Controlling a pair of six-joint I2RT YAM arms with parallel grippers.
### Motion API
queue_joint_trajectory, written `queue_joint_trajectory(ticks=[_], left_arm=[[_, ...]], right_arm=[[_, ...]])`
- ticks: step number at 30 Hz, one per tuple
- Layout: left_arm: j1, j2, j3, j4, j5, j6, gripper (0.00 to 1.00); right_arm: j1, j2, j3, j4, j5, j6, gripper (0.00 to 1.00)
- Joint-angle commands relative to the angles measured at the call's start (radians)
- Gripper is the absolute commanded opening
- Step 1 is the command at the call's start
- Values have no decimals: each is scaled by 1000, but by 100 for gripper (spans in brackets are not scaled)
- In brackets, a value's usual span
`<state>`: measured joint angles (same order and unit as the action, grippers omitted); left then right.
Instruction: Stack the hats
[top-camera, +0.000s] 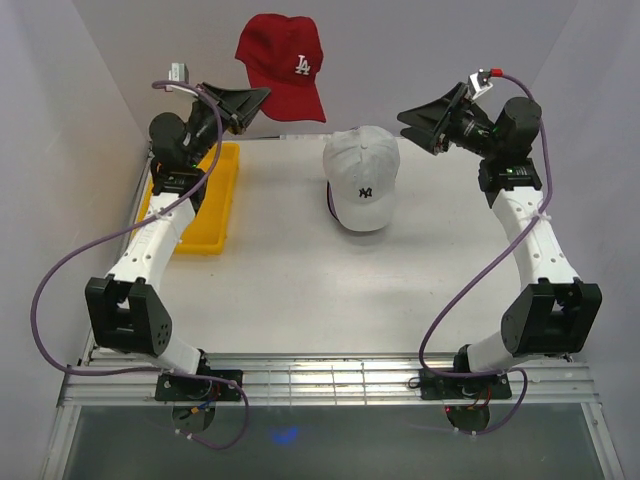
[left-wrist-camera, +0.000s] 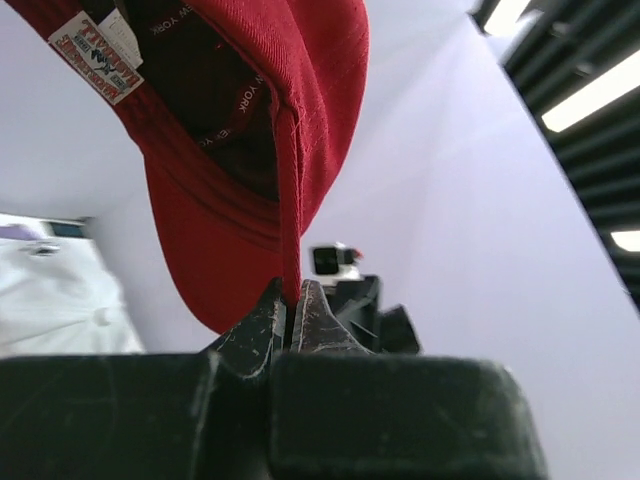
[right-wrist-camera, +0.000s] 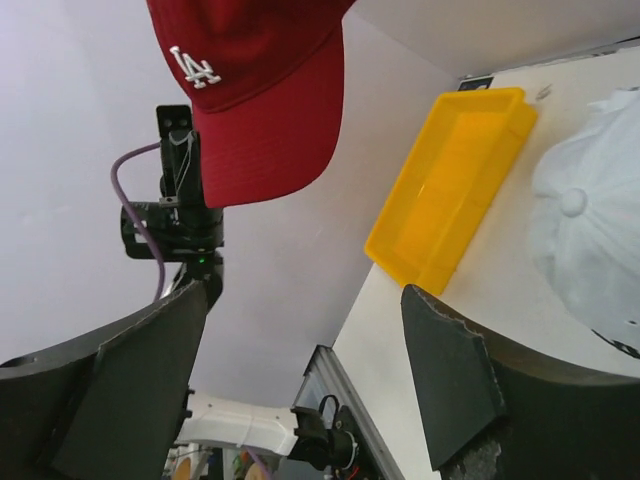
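I should expect other hats stacked under the white hat (top-camera: 362, 175) when I lower the red hat over it, because a dark edge (top-camera: 331, 203) peeks out below the white hat.
A dark red hat (top-camera: 283, 62) with a white logo hangs in the air at the back, above the table's far edge. My left gripper (top-camera: 262, 97) is shut on its rim, and the left wrist view shows the red fabric (left-wrist-camera: 240, 130) pinched between the jaws of that gripper (left-wrist-camera: 290, 300). A white hat (top-camera: 362, 175) lies crown up on the table's middle, with a dark edge peeking out under its left side. To its right, my right gripper (top-camera: 413, 130) hovers open and holds nothing. The right wrist view shows this gripper (right-wrist-camera: 305, 300), the red hat (right-wrist-camera: 255, 90) and the white hat (right-wrist-camera: 590, 240).
A yellow tray (top-camera: 205, 215) sits at the table's left edge under the left arm, also seen as the yellow tray (right-wrist-camera: 450, 190) from the right wrist. White walls close in the back and both sides. The table (top-camera: 290, 290) stretches toward the arm bases.
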<state>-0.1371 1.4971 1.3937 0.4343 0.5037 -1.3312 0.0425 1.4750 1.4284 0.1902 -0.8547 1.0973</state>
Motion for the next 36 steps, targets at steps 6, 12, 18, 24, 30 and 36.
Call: queue_joint_trajectory(ticks=[6, 12, 18, 24, 30, 36], left_arm=[[-131, 144, 7, 632, 75, -355, 0], [-183, 221, 53, 724, 65, -391, 0], [-219, 259, 54, 755, 49, -413, 0], [-242, 275, -15, 785, 27, -416, 0], [-251, 275, -113, 797, 22, -396, 0], [-265, 296, -220, 817, 39, -378, 0]], right_arm=[[82, 82, 17, 294, -40, 216, 86], [89, 110, -2, 403, -26, 302, 88], [97, 116, -11, 463, -17, 363, 88], [102, 107, -19, 459, -21, 374, 77], [100, 100, -46, 410, -32, 336, 51], [88, 111, -77, 270, -40, 221, 37]])
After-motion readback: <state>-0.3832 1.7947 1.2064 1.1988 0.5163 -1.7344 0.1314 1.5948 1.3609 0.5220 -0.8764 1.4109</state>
